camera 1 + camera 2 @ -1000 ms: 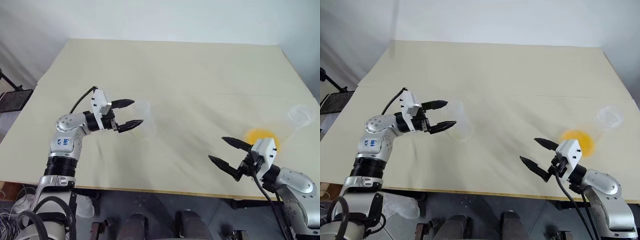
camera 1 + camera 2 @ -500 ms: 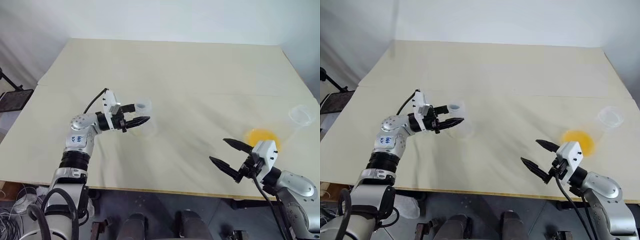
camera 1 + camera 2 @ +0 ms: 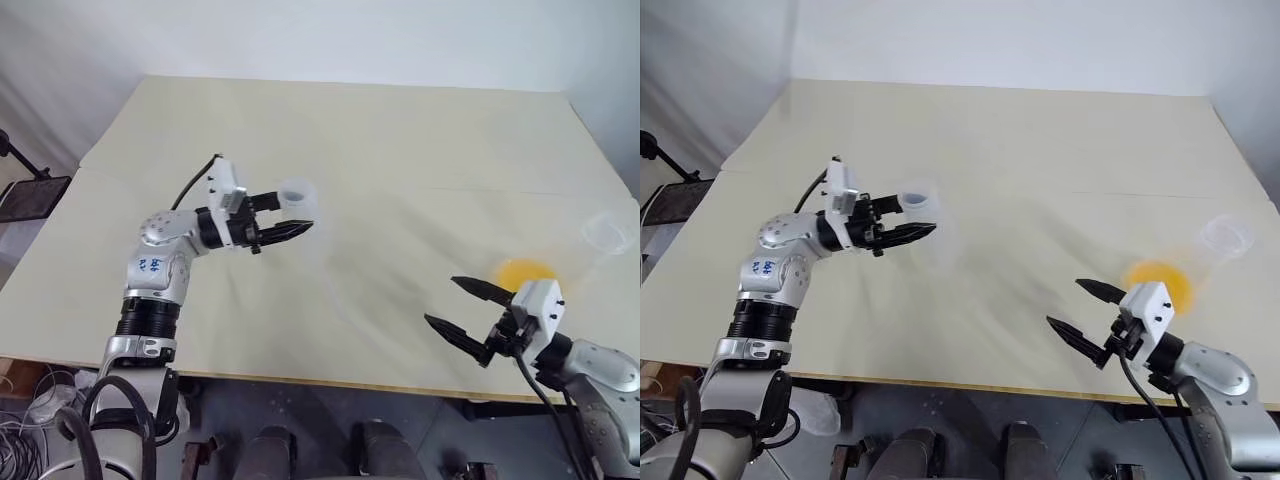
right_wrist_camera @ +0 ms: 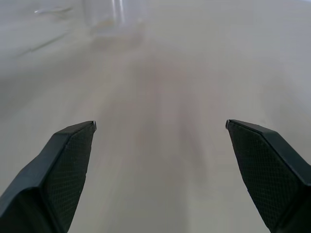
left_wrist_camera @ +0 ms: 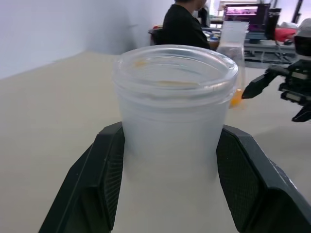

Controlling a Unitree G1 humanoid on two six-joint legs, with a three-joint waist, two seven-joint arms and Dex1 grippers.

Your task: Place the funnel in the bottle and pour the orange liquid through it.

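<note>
My left gripper is holding the bottle with its opening [image 3: 297, 190] facing up and the middle of the table [image 3: 386, 282] is clear, so it should keep moving there and let go once the bottle stands.
My left gripper [image 3: 293, 212] is shut on the neck of the bottle [image 3: 297, 191], a clear colourless flask held above the table at centre left. The left wrist view shows its wide round mouth [image 5: 175, 65] between the two black fingers [image 5: 104, 179]. The orange liquid [image 3: 524, 272] lies as a shallow pool in a second clear flask at the right, whose round mouth [image 3: 606, 232] is near the table's right edge. My right gripper [image 3: 442, 300] stands open and empty near the front edge, just left of that flask. The funnel is not something I can make out.
The beige table [image 3: 400, 130] stretches wide behind and between the arms. In the left wrist view a person [image 5: 182, 26] in dark clothes sits beyond the table's far side, with screens and equipment behind them.
My left gripper closed on the bottle's neck, then carried it to the right and a little upward. My right gripper stayed open and kept its place.
</note>
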